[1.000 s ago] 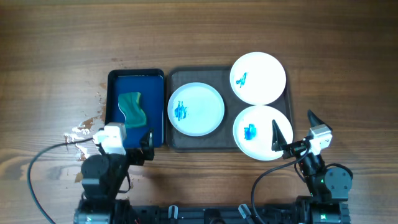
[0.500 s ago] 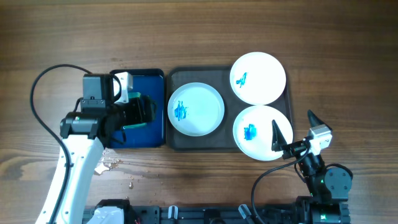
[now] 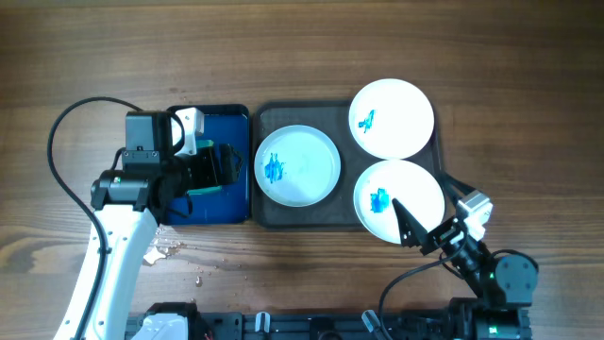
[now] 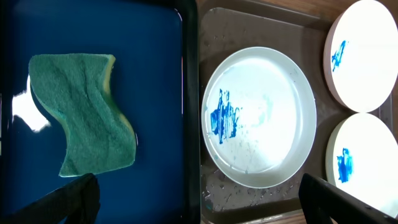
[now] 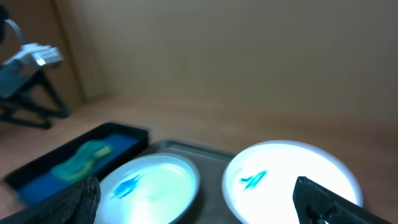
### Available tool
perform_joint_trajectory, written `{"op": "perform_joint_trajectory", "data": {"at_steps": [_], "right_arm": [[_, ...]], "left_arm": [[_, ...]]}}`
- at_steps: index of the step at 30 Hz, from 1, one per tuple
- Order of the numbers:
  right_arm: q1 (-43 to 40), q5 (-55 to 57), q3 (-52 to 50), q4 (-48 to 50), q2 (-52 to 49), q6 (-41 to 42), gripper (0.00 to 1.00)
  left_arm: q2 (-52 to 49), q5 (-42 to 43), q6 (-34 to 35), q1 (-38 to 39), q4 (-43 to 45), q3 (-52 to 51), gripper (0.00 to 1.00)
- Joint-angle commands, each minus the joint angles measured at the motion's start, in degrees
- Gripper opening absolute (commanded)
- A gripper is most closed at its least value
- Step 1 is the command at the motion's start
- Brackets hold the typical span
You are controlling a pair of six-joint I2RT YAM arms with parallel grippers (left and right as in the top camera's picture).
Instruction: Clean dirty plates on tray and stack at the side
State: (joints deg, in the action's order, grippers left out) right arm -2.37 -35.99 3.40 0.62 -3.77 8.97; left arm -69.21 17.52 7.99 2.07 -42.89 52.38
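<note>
My right gripper is to pinch the smeared plate (image 3: 298, 165), lying loose beside the deep-blue tray, by its rim (image 3: 338, 174) facing the other plates before my left gripper scrubs it.
Three white plates with blue smears lie on the dark grey tray (image 3: 304, 107): one at the left (image 3: 297, 165), one at the far right (image 3: 392, 118) overhanging the rim, one at the near right (image 3: 396, 200). My left gripper (image 3: 212, 168) is open and empty, hovering over the deep-blue tray (image 3: 209, 115). In the left wrist view its jaws (image 4: 199, 205) straddle the edge between the blue tray and the left plate (image 4: 258, 118). My right gripper (image 3: 429, 203) is open and empty, above the near right plate's front edge. The right wrist view (image 5: 196, 208) shows two plates (image 5: 149, 186) (image 5: 289, 180) ahead.
A green sponge (image 4: 84, 115) lies in the deep-blue tray (image 4: 155, 93), mostly hidden under my left gripper in the overhead view. Water drops (image 3: 165, 247) mark the wood near the blue tray's front left. Bare wooden table lies beyond and beside both trays.
My left arm rose from its rest at the front and moved over the blue tray, then held still. My right gripper swung left and forward toward the near right plate.
</note>
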Motion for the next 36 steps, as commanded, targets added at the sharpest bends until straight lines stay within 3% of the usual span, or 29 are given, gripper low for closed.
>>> {"op": "perform_joint_trajectory", "data": {"at_steps": [1, 6, 8, 9, 10, 13, 15, 20, 27, 30, 36], "right_arm": [[-0.3, -9.4, 10.6, -3.2, -11.7, 3.4, 1.00], [0.2, -27.6, 33.0, -8.1, -44.5, 3.4, 1.00], [2.6, -32.3, 43.8, -15.6, -57.6, 1.6, 1.00], [5.2, -32.2, 50.2, -22.3, -64.7, -3.2, 1.00], [7.4, -29.0, 54.1, -27.3, -68.7, -6.5, 1.00], [15.9, -5.1, 66.9, -44.7, -79.0, -13.1, 1.00], [19.8, 5.4, 72.4, -51.4, -81.5, -13.5, 1.00], [21.1, 8.2, 73.6, -58.3, -82.7, -13.4, 1.00], [21.0, 11.1, 73.4, -55.8, -83.0, -8.4, 1.00], [21.0, 20.9, 73.1, -55.9, -83.0, 2.7, 1.00], [21.2, 17.5, 73.0, -58.3, -93.1, -0.6, 1.00]], "left_arm": [[0.0, 1.0, -0.1, -0.4, 0.2, 1.1, 1.00], [0.0, 1.1, 0.0, -0.4, 0.2, 1.1, 1.00], [0.0, 1.1, 0.0, -0.4, 0.2, 1.1, 1.00], [0.0, 1.1, 0.0, -0.4, 0.2, 1.1, 1.00], [0.0, 1.1, 0.0, -0.4, 0.2, 1.1, 1.00], [0.0, 1.1, 0.0, -0.4, 0.2, 1.1, 1.00], [0.0, 1.1, 0.0, -0.4, 0.2, 1.1, 1.00], [0.0, 1.1, 0.0, -0.4, 0.2, 1.1, 1.00], [0.0, 1.1, 0.0, -0.4, 0.2, 1.1, 1.00], [0.0, 1.1, 0.0, -0.4, 0.2, 1.1, 1.00], [0.0, 1.1, 0.0, -0.4, 0.2, 1.1, 1.00]]}}
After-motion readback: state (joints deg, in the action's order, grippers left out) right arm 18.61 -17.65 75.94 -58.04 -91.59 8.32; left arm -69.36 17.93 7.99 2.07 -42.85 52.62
